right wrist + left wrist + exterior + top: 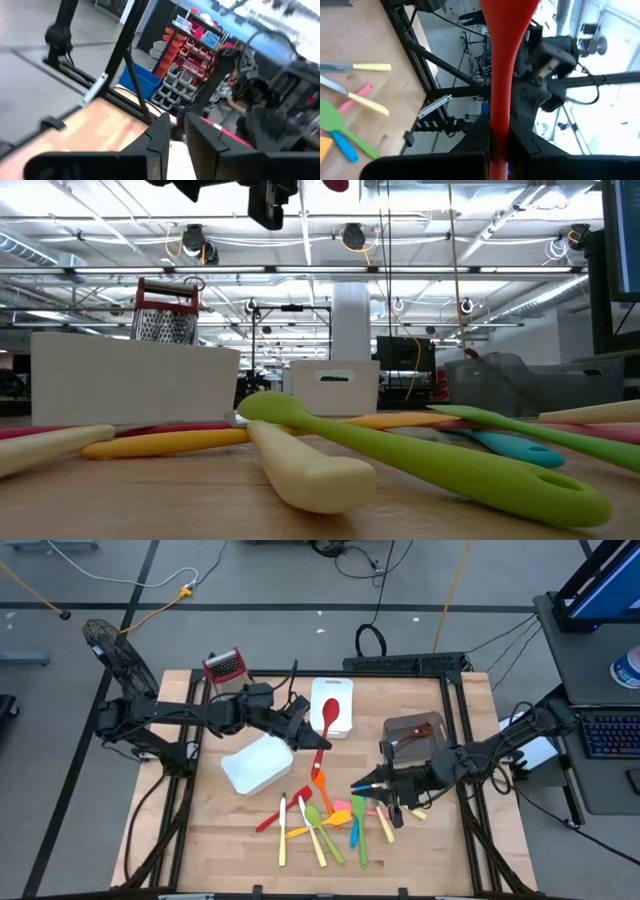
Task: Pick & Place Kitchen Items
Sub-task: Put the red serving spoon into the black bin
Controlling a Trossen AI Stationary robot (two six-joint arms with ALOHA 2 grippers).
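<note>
My right gripper should first take the spoon's handle end (316, 770), because my left gripper holds the red spoon but the grey bin (417, 736) lies beside my right one.
My left gripper (308, 738) is shut on a red spoon (326, 720), held in the air over the table's middle; it also shows high in the low view (335, 185). Several slim utensils lie flat in a loose pile (320, 820) toward the near edge: a green spoon (430, 460), a cream one (310, 470), a yellow one (170, 442), a blue one (510, 445) and an orange spatula (320, 785). My right gripper (357, 783) hovers at the pile's right side, pointing left. Its fingers (161, 134) stand nearly together, and I see nothing between them. My left gripper pinches the red spoon's handle (499, 125) between its two fingers. They come level from the table's left and lie across the handle. The spoon is lifted clear of the table, its bowl (328, 710) toward the far edge.
A tilted white bin (258, 762) sits just left of the held spoon. A second white bin (340, 698) stands toward the far edge, under the spoon's bowl. A grey bin (415, 735) is on the right. A metal grater with a red top (224, 665) stands at the far left corner.
</note>
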